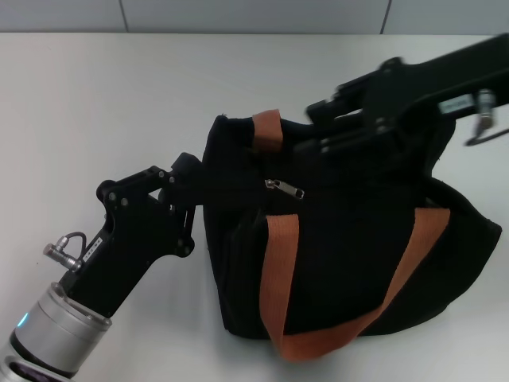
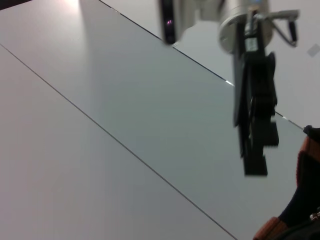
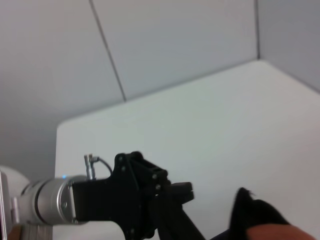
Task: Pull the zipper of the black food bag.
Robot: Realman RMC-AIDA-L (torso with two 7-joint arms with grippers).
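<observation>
The silver zipper's tab (image 1: 285, 189) is uncovered and points toward the open fingers of my right gripper. I should keep moving them down until they close on the tab (image 1: 296, 192).
The black food bag (image 1: 342, 255) stands in the middle of the table with two orange-brown strap handles (image 1: 278, 263). The small silver zipper (image 1: 284, 188) lies on its upper face, left of centre. My left gripper (image 1: 187, 195) is closed on the bag's left side; from the right wrist it (image 3: 187, 210) shows just short of the bag's corner (image 3: 247, 207). My right gripper (image 1: 312, 127) hovers open over the bag's top rear edge, up and right of the zipper, holding nothing. It (image 2: 260, 150) also hangs in the left wrist view.
A white table (image 1: 103, 103) runs wide on the left and behind the bag. A grey panelled wall (image 3: 175, 45) stands at the back. One strap loop (image 1: 318, 346) droops over the bag's front bottom edge.
</observation>
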